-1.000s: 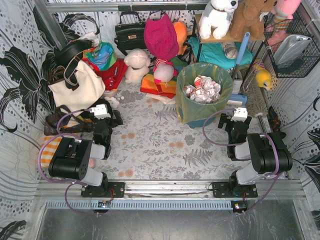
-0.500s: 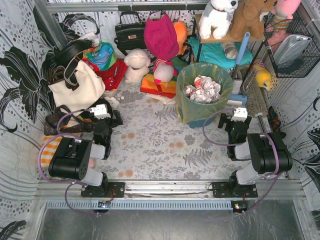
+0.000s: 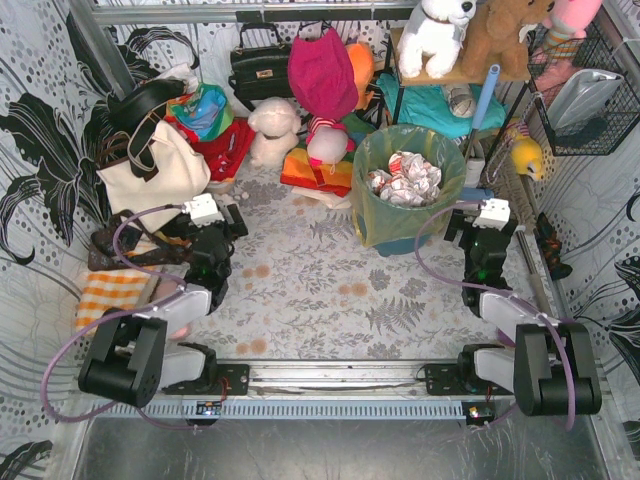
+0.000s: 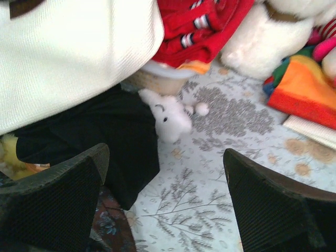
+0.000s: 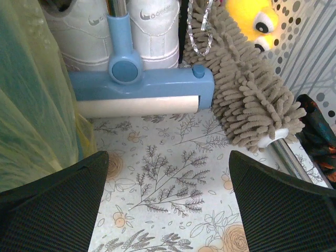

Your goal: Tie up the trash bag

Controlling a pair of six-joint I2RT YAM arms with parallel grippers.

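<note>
My right gripper should go on rising toward that rim, as the trash bag's near rim stands free beside its open fingers, until they straddle it, and then close.
The trash bag is thin yellow-green plastic lining a round teal bin at the back right, open at the top, with crumpled white paper inside. Its wall fills the left edge of the right wrist view. My right gripper is low beside the bin's right side, open and empty, and not touching the bag. My left gripper is at the left, far from the bag. It is open and empty over the floral table cover.
A cream tote bag with black handles and a dark cloth lie just ahead of the left gripper, with a small white toy. A blue lint roller, a grey mop head and white shoes crowd the right gripper's front.
Both arms have unfolded and reached up. The right gripper moved up beside the bin. The left gripper shifted slightly forward. The bag has not moved.
</note>
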